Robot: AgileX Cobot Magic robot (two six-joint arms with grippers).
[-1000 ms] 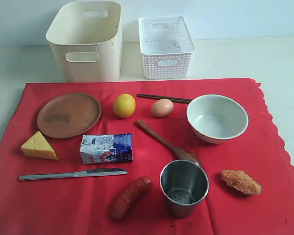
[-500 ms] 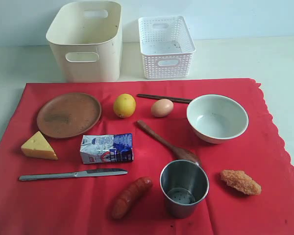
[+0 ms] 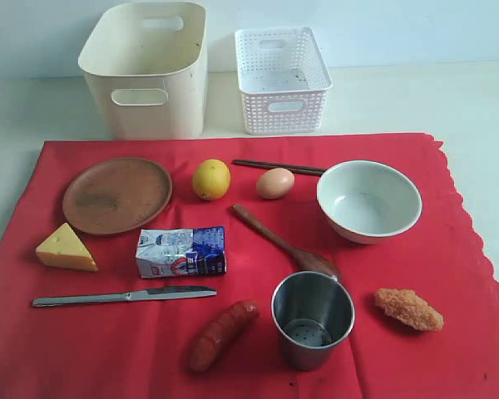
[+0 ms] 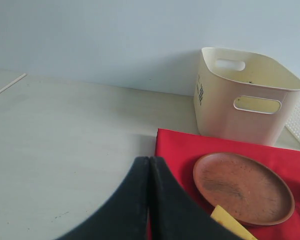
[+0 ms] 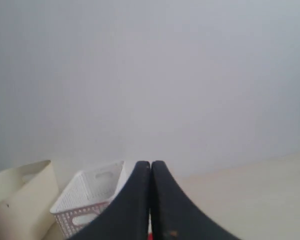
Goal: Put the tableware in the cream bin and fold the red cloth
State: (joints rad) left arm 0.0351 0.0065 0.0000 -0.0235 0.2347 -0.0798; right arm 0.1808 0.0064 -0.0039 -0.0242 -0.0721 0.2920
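The egg (image 3: 275, 183) is on the red cloth next to the chopsticks. The robot's right gripper should clear the egg into the white lattice basket (image 3: 281, 76) before it folds the cloth.
On the red cloth (image 3: 449, 357) lie a round brown plate (image 3: 116, 194), a white bowl (image 3: 368, 200), a brown wooden spoon (image 3: 279, 241), dark chopsticks (image 3: 258, 165), a steel cup (image 3: 311, 317) and a steel table knife (image 3: 123, 295). The cream bin (image 3: 148, 68) stands behind the cloth at the back left. Neither arm shows in the exterior view. My left gripper (image 4: 149, 160) is shut and empty, beside the cloth's edge, with the plate (image 4: 242, 186) and the cream bin (image 4: 245, 95) ahead. My right gripper (image 5: 150, 164) is shut and empty, facing the wall.
Food lies among the tableware: a lemon (image 3: 210, 179), an egg (image 3: 274, 183), a cheese wedge (image 3: 65, 248), a milk carton (image 3: 181, 252), a sausage (image 3: 222, 334) and a fried piece (image 3: 408, 308). A white lattice basket (image 3: 282, 79) stands right of the cream bin.
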